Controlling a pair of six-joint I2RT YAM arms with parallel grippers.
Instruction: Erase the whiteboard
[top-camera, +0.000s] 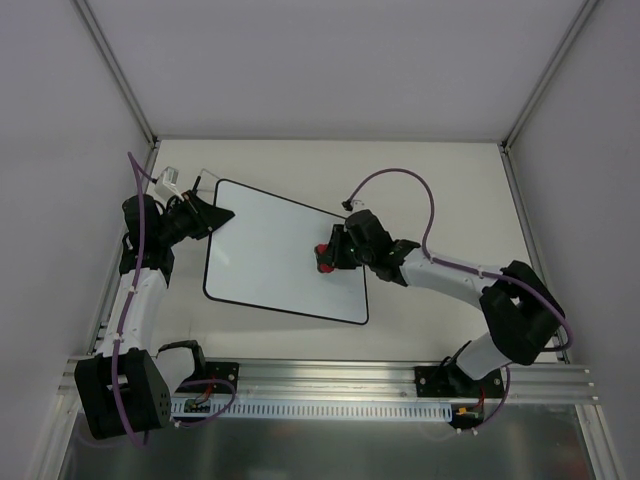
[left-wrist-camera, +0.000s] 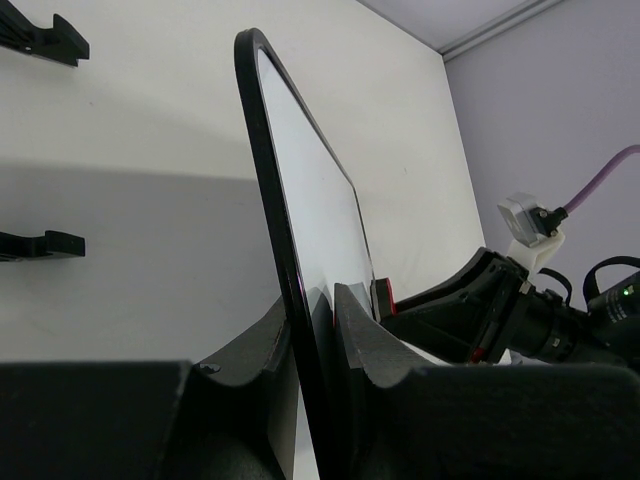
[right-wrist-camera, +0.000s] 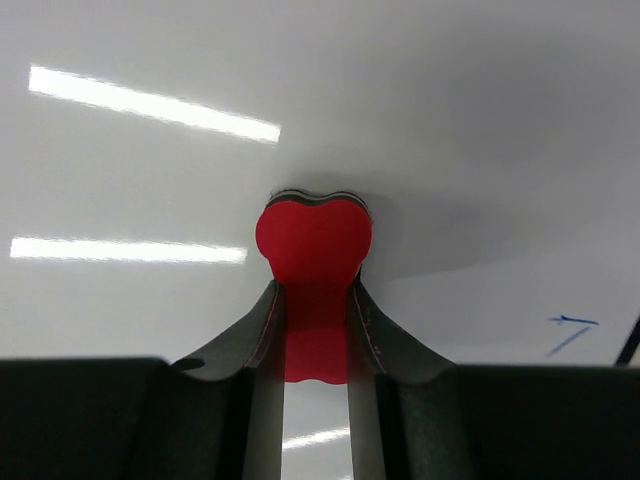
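Next, I wipe my right gripper's red eraser back to the black border, over a blue marker trace (right-wrist-camera: 572, 334) that remains between the eraser and the whiteboard's near-by end.
The whiteboard (top-camera: 270, 255) is tilted over the table, white with a thin black border. My left gripper (top-camera: 215, 215) is shut on its top-left corner; in the left wrist view the board's black edge (left-wrist-camera: 275, 200) runs between the two fingers. My right gripper (top-camera: 328, 255) is shut on the red bone-shaped eraser (top-camera: 324, 258) and presses it on the board's right half. In the right wrist view the eraser (right-wrist-camera: 314, 240) sits between the fingers against the white surface. A small blue marker trace (right-wrist-camera: 570, 330) shows at the right of that view.
Grey enclosure walls and metal posts (top-camera: 115, 70) surround the white table. An aluminium rail (top-camera: 330, 385) with the arm bases runs along the near edge. Two black tabs (left-wrist-camera: 45, 40) show on the table in the left wrist view.
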